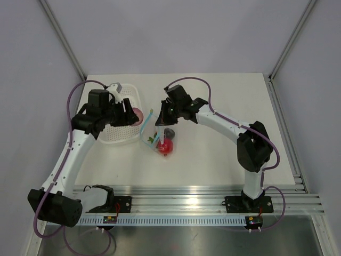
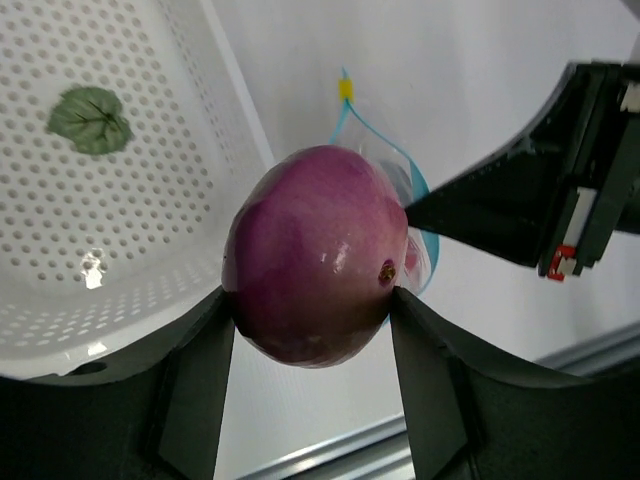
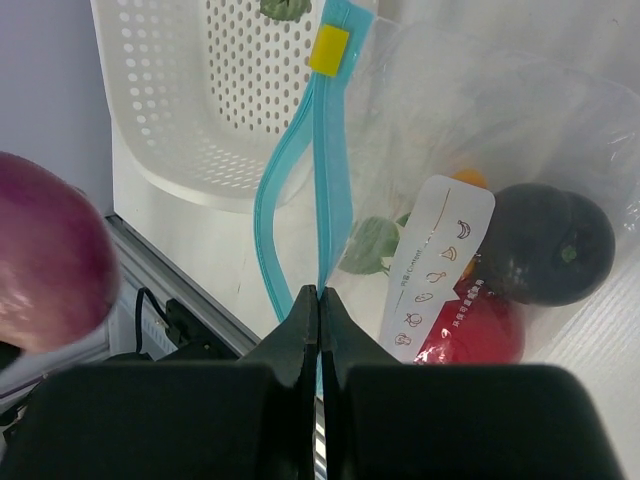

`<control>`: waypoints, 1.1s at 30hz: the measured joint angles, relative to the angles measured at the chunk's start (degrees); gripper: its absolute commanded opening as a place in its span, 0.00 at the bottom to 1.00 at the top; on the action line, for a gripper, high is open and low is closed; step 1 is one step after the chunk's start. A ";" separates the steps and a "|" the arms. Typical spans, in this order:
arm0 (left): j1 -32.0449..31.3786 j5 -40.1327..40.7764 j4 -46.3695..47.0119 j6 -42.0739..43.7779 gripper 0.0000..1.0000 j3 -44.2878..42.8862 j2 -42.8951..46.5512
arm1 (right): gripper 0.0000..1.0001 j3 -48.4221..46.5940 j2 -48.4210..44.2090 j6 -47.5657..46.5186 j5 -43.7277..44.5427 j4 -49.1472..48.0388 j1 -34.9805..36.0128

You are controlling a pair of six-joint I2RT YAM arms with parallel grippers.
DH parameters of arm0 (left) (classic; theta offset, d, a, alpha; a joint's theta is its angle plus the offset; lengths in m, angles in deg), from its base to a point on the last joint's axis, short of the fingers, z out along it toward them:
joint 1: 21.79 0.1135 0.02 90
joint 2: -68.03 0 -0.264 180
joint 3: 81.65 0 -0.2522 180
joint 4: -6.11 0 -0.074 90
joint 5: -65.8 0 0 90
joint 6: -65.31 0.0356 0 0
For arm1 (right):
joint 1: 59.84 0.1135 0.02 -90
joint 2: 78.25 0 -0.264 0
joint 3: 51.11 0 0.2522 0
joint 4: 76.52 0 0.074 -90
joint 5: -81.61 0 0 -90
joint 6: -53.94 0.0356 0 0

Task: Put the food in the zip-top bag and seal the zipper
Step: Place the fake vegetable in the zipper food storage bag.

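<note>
My left gripper is moving toward the bag's opening [image 1: 149, 131] and should continue and release the pink roundish piece inside, as the light blue zipper [image 1: 143, 129] gapes toward the piece.
My left gripper [image 2: 315, 300] is shut on the pink roundish piece [image 2: 318, 255] and holds it in the air between the basket and the bag; the piece also shows in the top view [image 1: 137, 115] and the right wrist view [image 3: 45, 255]. My right gripper [image 3: 319, 295] is shut on one side of the light blue zipper [image 3: 337, 180] and lifts the zip-top bag [image 1: 159, 140]. The bag's mouth gapes open. Inside lie a red roundish piece [image 3: 475, 335], a dark round piece [image 3: 545, 243] and a green leafy piece [image 3: 370, 243]. A yellow slider [image 3: 329, 50] sits at the zipper's far end.
The white perforated basket [image 1: 120, 134] stands left of the bag, with one green leaf [image 2: 90, 120] lying in it. A white label is printed on the bag. An aluminium rail [image 1: 186, 194] runs along the near table edge.
</note>
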 measured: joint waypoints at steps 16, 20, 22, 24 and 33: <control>-4.46 -12.98 3.76 -0.37 0.39 5.66 -8.31 | 0.00 0.11 -1.75 -0.15 -0.17 0.98 -0.59; -5.40 -12.81 5.09 -1.20 0.42 5.66 -11.39 | 0.00 0.85 -3.58 -0.17 -0.66 0.94 -0.92; -6.19 -12.68 5.95 -1.44 0.42 5.64 -13.00 | 0.00 1.64 -5.05 -0.15 -1.25 0.92 -0.83; -6.78 -12.59 6.58 -1.68 0.44 5.64 -14.05 | 0.00 2.43 -6.29 -0.13 -1.75 0.70 -0.83; -8.90 -10.45 5.25 -2.16 0.94 2.43 -14.91 | 0.00 5.27 -8.28 -0.13 -2.19 -0.26 -0.83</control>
